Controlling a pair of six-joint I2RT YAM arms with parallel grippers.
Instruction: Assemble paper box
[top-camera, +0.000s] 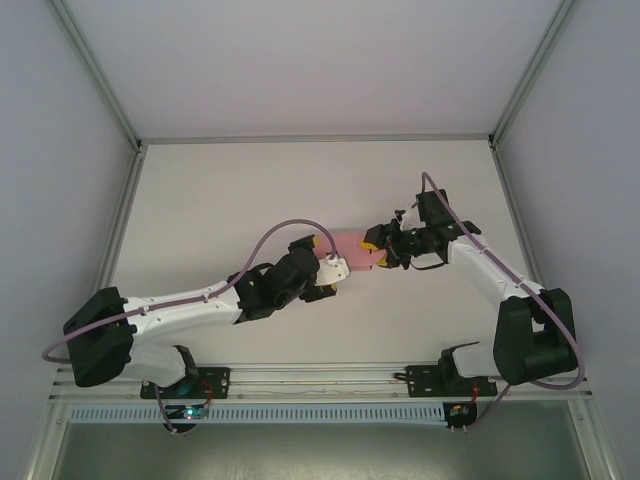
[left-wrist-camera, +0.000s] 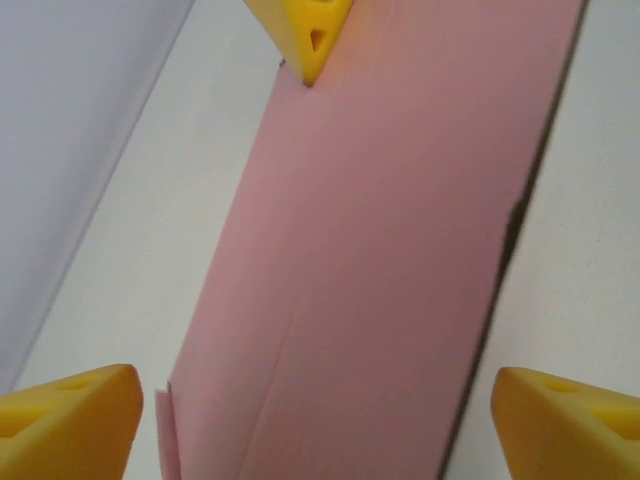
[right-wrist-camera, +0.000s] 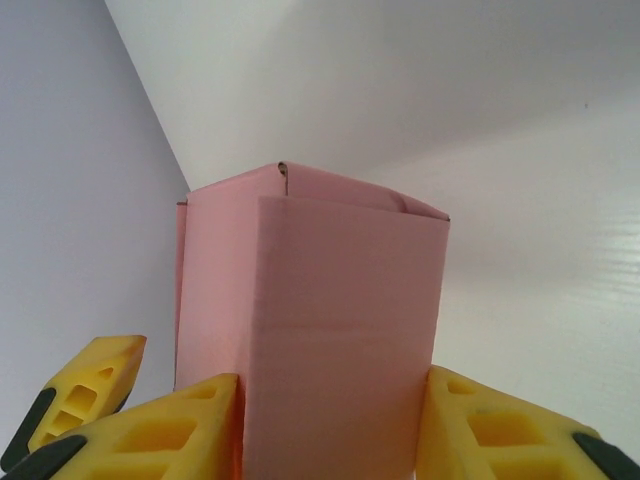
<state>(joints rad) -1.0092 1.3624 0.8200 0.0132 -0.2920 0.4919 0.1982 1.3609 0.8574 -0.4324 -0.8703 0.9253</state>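
I should hold the box with my left gripper while my right gripper moves to the box's end flaps, because my right gripper is clamping the box across its sides.
The pink paper box hangs folded into a rectangular tube between the two grippers over the middle of the table. My right gripper is shut on it. In the right wrist view its yellow fingers press both side walls of the box, whose far end has flaps folded in. My left gripper is at the box's other end. In the left wrist view its gripper stands open, with its fingertips set wide on either side of a flat pink panel and clear of it.
The white table is fenced by grey walls and an aluminium frame. A yellow fingertip of the other gripper shows at the panel's far edge, and another yellow finger sits left of the box.
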